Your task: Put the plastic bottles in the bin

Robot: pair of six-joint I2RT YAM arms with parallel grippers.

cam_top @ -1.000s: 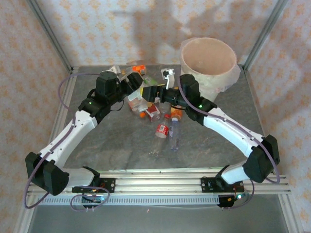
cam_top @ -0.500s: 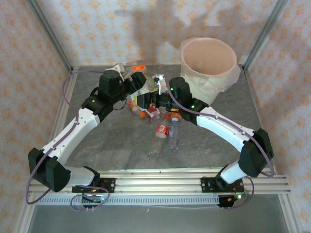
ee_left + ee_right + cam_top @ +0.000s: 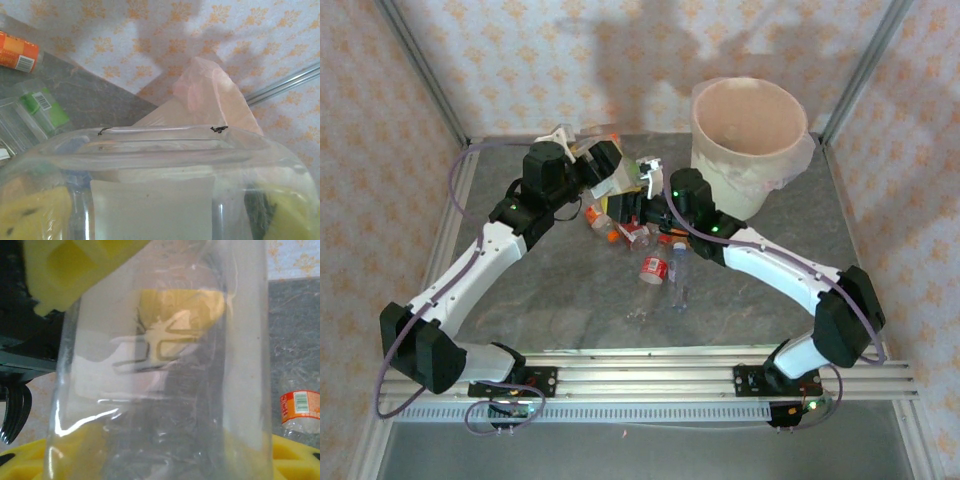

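My left gripper should open and move away first, because both grippers are clamping the clear bottle (image 3: pixel 617 182). My right gripper is closer to the bin (image 3: pixel 748 115) and will then carry the bottle there.
A clear bottle with a white label (image 3: pixel 618 182) hangs above the pile of plastic bottles (image 3: pixel 642 240), held from both sides. My left gripper (image 3: pixel 606 166) is shut on it; in the left wrist view the bottle (image 3: pixel 155 200) spans the lower frame, with yellow fingers (image 3: pixel 30 215) showing through it. My right gripper (image 3: pixel 638 192) grips the same bottle (image 3: pixel 165 390), its yellow pads (image 3: pixel 300 460) against both sides. The left gripper's yellow finger (image 3: pixel 70 270) shows at the top left of the right wrist view. The bin (image 3: pixel 752 135) stands at the back right, close to both grippers.
Loose bottles lie on the grey table: a red-labelled one (image 3: pixel 652 268), a clear one (image 3: pixel 678 282), an orange-labelled one (image 3: pixel 17 52) and a green-labelled one (image 3: pixel 47 107). Another orange-labelled bottle (image 3: pixel 300 407) lies left of my right gripper. Metal frame posts (image 3: pixel 865 70) flank the bin.
My left gripper has lifted the clear bottle up and back from the pile. My right arm has swung left, bringing its gripper onto the same bottle.
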